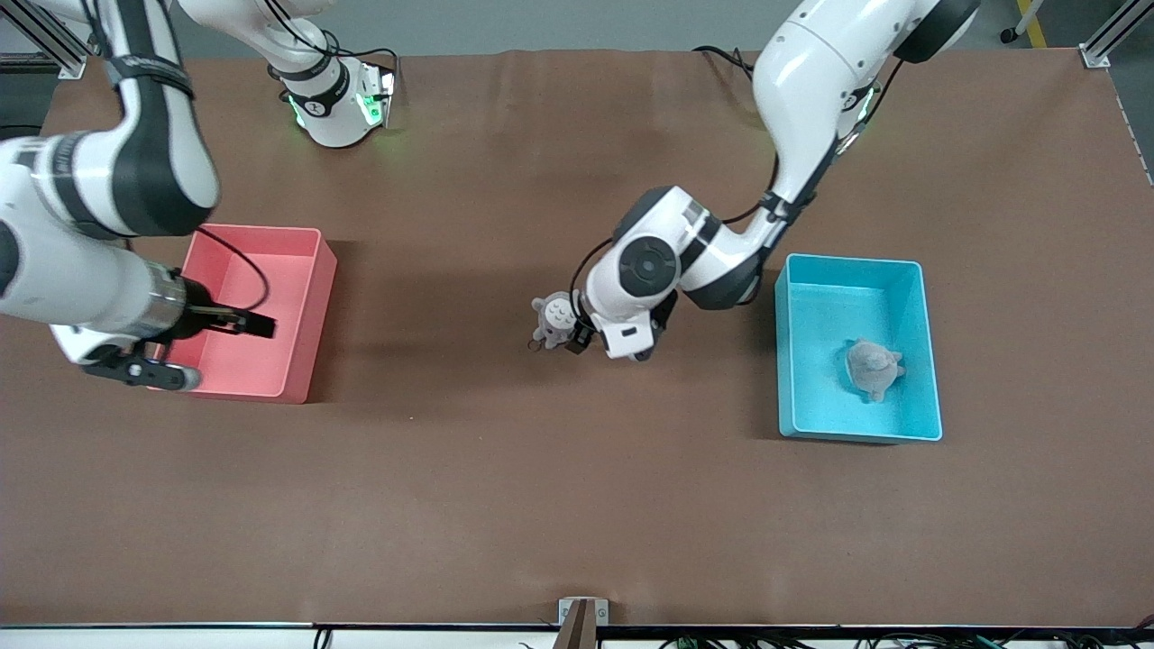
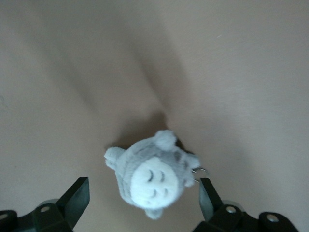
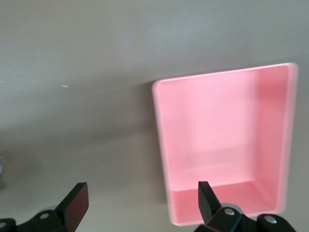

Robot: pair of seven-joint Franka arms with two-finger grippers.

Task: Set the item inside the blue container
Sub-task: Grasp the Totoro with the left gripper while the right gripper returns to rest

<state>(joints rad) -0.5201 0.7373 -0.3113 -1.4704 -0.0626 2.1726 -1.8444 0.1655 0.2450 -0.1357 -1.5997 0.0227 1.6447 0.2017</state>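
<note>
My right gripper is far across from the blue container [image 1: 860, 348], so next my left gripper picks up the grey plush toy [image 1: 554, 319] and carries it to the container.
A small grey plush toy [image 1: 553, 320] with a white belly lies on the brown table near its middle. My left gripper [image 1: 570, 332] hangs just over it, open. In the left wrist view the plush toy [image 2: 149, 174] sits between the spread fingers of the left gripper [image 2: 143, 186], its metal ring close to one finger [image 2: 207, 193]. The blue container [image 1: 816, 311] stands toward the left arm's end and holds another grey plush [image 1: 873, 368]. My right gripper [image 1: 233, 351] waits open over the pink bin's edge; the right wrist view shows this right gripper [image 3: 142, 186] holding nothing.
A pink bin [image 1: 288, 270] of the same size stands toward the right arm's end; the pink bin [image 3: 217, 135] is empty in the right wrist view. Brown table [image 1: 505, 487] stretches between the two bins and toward the front camera.
</note>
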